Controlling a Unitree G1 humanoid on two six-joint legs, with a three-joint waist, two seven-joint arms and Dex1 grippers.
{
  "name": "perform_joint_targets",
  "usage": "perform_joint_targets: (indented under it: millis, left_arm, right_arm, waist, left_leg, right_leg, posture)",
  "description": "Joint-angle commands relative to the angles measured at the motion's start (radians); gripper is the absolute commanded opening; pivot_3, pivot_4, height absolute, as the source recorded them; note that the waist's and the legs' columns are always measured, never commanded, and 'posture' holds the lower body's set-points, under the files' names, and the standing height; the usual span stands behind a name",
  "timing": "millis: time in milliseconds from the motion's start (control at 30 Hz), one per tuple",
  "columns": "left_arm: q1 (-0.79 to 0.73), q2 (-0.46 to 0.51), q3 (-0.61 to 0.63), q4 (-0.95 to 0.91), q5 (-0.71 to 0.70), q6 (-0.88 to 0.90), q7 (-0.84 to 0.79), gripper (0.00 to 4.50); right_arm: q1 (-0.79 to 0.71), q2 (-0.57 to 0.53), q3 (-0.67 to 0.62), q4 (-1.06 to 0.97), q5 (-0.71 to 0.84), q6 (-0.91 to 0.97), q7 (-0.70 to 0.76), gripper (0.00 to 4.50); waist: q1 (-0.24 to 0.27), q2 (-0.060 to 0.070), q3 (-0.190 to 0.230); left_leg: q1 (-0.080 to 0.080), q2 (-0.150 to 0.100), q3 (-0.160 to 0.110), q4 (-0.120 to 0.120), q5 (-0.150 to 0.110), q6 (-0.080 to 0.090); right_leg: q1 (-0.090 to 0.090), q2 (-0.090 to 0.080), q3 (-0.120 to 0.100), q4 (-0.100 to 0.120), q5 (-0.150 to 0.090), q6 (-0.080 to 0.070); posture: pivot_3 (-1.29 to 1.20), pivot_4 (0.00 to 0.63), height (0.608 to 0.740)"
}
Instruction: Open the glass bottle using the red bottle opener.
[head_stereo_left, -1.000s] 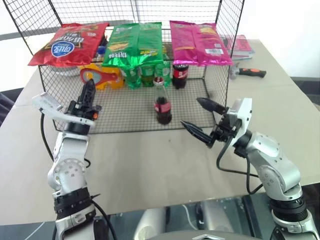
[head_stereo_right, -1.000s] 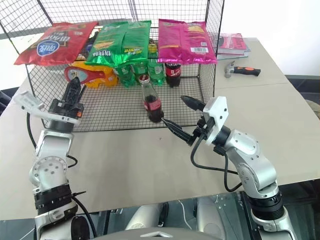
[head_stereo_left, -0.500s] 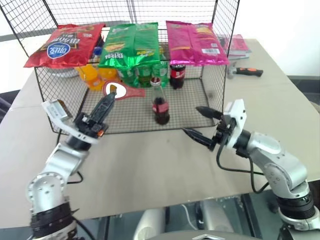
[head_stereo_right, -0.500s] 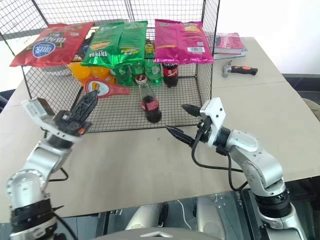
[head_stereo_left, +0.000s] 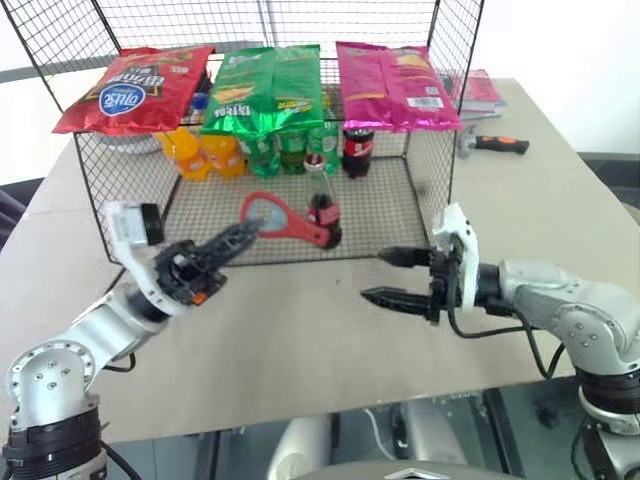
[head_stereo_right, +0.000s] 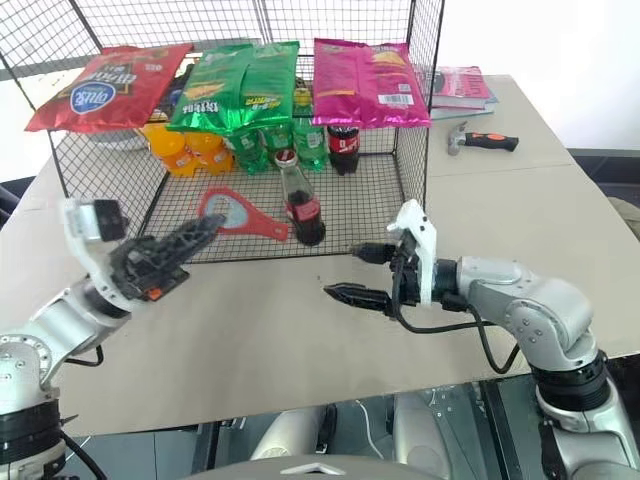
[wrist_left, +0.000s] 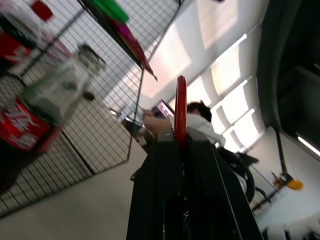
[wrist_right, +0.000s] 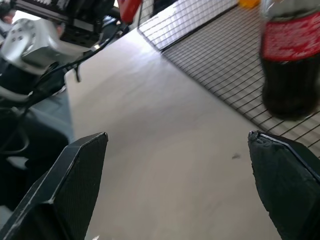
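Note:
My gripper will lever the opener's handle, and the bottle's small red cap will pop off whole and drop, because the opener's ring head (head_stereo_left: 265, 213) fits over it.
The glass bottle (head_stereo_left: 322, 207) stands upright on the mesh floor of the wire rack (head_stereo_left: 395, 205), near its front edge, with a red cap and dark liquid low down. My left gripper (head_stereo_left: 240, 238) is shut on the red bottle opener (head_stereo_left: 285, 220), in front of the rack and left of the bottle. The opener's ring head (head_stereo_right: 228, 209) is nearest the fingers. Its handle tip reaches in front of the bottle's lower body. In the left wrist view the opener (wrist_left: 180, 107) shows edge-on between the fingers. My right gripper (head_stereo_left: 377, 277) hangs open over the table, pointing left, just right of and below the bottle (wrist_right: 289, 60).
Red, green and pink snack bags (head_stereo_left: 268, 85) lie on the rack's top. Orange bottles (head_stereo_left: 200, 152), green bottles and a dark plastic cola bottle (head_stereo_left: 357, 150) stand at its back. An orange-handled hammer (head_stereo_left: 497, 144) and books (head_stereo_left: 482, 90) lie at the far right. A person (wrist_left: 196, 114) sits beyond the table.
My left gripper swung to the right, carrying the opener from the rack's back left to just beside the bottle. My right gripper sank a little and turned to point left.

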Motion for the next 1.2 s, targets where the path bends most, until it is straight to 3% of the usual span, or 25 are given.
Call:
perform_joint_targets:
  millis: [33,367,600,700,733,1000,1200]
  left_arm:
    - [-0.046,0.006,-0.043,-0.005,0.029,0.014,-0.046,0.04]
    - [-0.083,0.001,-0.104,0.017,0.083,0.044,-0.098,0.04]
    - [-0.097,0.005,-0.117,0.03,0.117,0.052,-0.127,0.04]
    - [-0.099,0.005,-0.115,0.031,0.14,0.05,-0.136,0.0]
    - [-0.1,0.004,-0.114,0.031,0.145,0.049,-0.139,0.0]
    - [-0.084,-0.005,-0.12,0.023,0.193,0.042,-0.164,0.0]
    - [-0.086,0.001,-0.131,0.023,0.229,0.047,-0.195,0.0]
  right_arm:
    - [-0.048,0.034,-0.009,0.004,0.116,0.079,-0.023,4.5]
    - [-0.152,0.115,0.008,0.071,0.211,0.159,-0.045,4.5]
    - [-0.193,0.087,0.013,0.093,0.235,0.182,0.016,4.5]
    - [-0.204,0.067,0.023,0.089,0.242,0.196,0.045,3.76]
    - [-0.207,0.064,0.026,0.088,0.243,0.2,0.052,3.16]
    - [-0.228,0.06,0.04,0.102,0.246,0.217,0.067,0.06]
    - [-0.228,0.062,0.052,0.106,0.242,0.243,0.055,0.06]
  waist:
    - [-0.001,0.0,0.0]
    - [-0.002,0.0,0.0]
    - [-0.002,0.0,0.0]
    - [-0.002,0.0,0.0]
    - [-0.002,0.0,0.0]
    - [-0.001,0.0,0.0]
    - [-0.002,0.0,0.0]
  left_leg:
    - [0.0,0.0,0.0,0.0,0.0,0.0]
    - [-0.001,0.001,0.002,-0.001,0.001,-0.002]
    - [-0.002,0.001,0.002,0.0,0.001,-0.001]
    - [-0.002,0.001,0.002,-0.001,0.0,-0.001]
    - [-0.002,0.001,0.002,-0.001,0.0,-0.001]
    - [-0.003,0.001,0.002,-0.001,0.0,-0.001]
    - [-0.003,0.001,0.002,-0.001,0.0,-0.001]
  right_leg:
    - [0.0,0.0,0.0,0.0,0.0,0.0]
    - [-0.002,0.0,0.002,0.0,0.0,0.0]
    - [-0.003,0.0,0.002,0.0,0.0,0.0]
    - [-0.003,0.0,0.002,0.0,0.0,0.0]
    - [-0.003,0.0,0.002,0.0,0.0,0.0]
    - [-0.004,-0.001,0.002,-0.001,0.0,0.0]
    - [-0.004,-0.002,0.002,-0.001,0.0,0.0]
  posture:
    - [0.0,0.15,0.74]
    - [0.0,0.15,0.74]
    - [0.0,0.15,0.74]
    - [0.0,0.15,0.74]
    - [0.0,0.15,0.74]
    - [0.0,0.15,0.74]
    - [0.0,0.15,0.74]
